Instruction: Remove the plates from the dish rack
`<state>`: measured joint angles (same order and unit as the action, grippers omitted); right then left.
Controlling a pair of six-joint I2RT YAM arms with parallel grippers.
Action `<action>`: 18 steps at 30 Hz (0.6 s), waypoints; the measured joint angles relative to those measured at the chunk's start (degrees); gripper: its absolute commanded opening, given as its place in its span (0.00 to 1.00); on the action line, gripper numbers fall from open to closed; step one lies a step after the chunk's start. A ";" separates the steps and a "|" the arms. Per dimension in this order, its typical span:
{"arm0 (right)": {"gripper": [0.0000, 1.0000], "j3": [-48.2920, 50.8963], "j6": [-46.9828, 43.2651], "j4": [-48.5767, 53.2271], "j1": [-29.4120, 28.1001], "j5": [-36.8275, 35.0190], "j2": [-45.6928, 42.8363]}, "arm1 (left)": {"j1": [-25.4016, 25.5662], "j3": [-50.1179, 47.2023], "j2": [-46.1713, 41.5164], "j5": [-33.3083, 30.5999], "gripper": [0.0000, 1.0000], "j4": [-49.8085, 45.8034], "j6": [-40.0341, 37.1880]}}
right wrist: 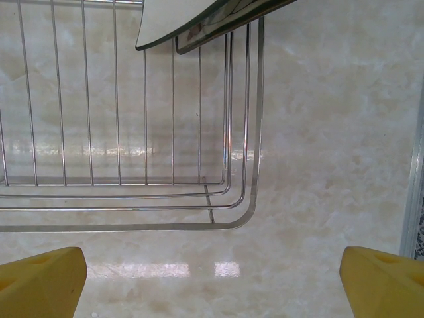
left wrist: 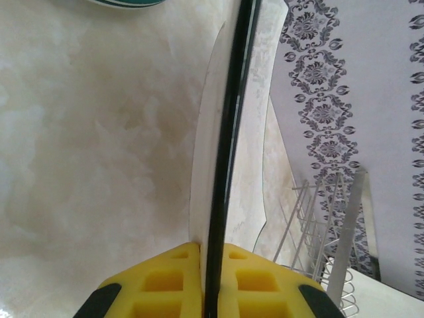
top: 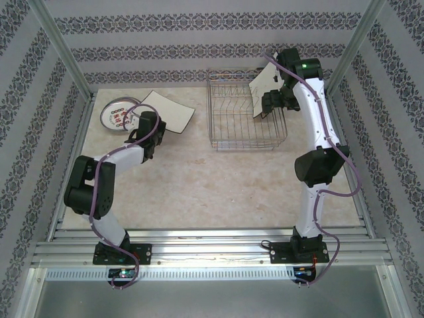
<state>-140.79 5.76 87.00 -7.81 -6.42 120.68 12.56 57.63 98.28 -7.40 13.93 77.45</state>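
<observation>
The space (top: 200, 114) between the round plate and the dish rack is free, so my left gripper keeps lowering its square plate there until it is lying flat.
My left gripper (top: 147, 127) is shut on the near edge of a square cream plate (top: 167, 111) at the back left of the table. In the left wrist view, that plate's dark rim (left wrist: 228, 132) runs edge-on between the yellow fingers (left wrist: 165, 278). A small round plate (top: 117, 114) lies just left of it. The silver dish rack (top: 244, 109) stands at the back middle, with a square plate (top: 265, 83) leaning at its back right corner. My right gripper (top: 269, 106) hangs open over the rack's right side. Its fingers (right wrist: 40, 281) stand wide apart above the rack corner (right wrist: 248, 205), below the plate edges (right wrist: 192, 20).
Patterned walls close off the back and both sides, with metal posts (top: 63, 53) at the corners. The marble table top (top: 212, 185) stretches bare between the rack and the arm bases.
</observation>
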 measured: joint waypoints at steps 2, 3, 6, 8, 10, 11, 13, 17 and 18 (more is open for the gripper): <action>0.98 0.70 -0.02 -0.17 0.11 0.00 -0.33 | 0.46 1.42 0.59 -1.03 0.00 -1.53 0.28; 0.98 1.16 -0.02 -0.22 0.11 0.00 -0.55 | 0.48 2.32 1.09 -1.55 0.00 -2.21 0.46; 0.98 2.29 -0.11 -0.26 0.13 0.00 -1.16 | 0.46 4.48 2.71 -2.99 0.00 -3.26 1.07; 0.98 2.67 -0.17 -0.24 0.20 0.00 -1.40 | 0.48 5.25 3.80 -3.91 0.00 -3.41 1.55; 0.98 2.99 -0.20 -0.46 0.22 0.02 -1.60 | 0.50 5.84 4.79 -4.70 0.00 -4.00 2.29; 0.98 3.10 -0.20 -0.55 0.22 0.02 -1.64 | 0.59 6.29 5.33 -4.98 0.00 -4.63 2.62; 0.98 3.19 -0.20 -0.66 0.22 0.02 -1.73 | 0.66 7.13 6.58 -5.44 0.00 -5.68 3.39; 0.98 3.56 -0.20 -0.76 0.22 0.04 -1.84 | 1.07 8.55 8.33 -6.23 0.00 -6.03 5.90; 0.98 3.67 -0.20 -0.87 0.22 0.04 -1.84 | 1.20 8.85 8.50 -6.40 0.00 -6.05 6.40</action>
<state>-137.12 5.56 86.13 -7.60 -6.37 118.85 13.76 66.48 106.78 -13.80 7.88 83.85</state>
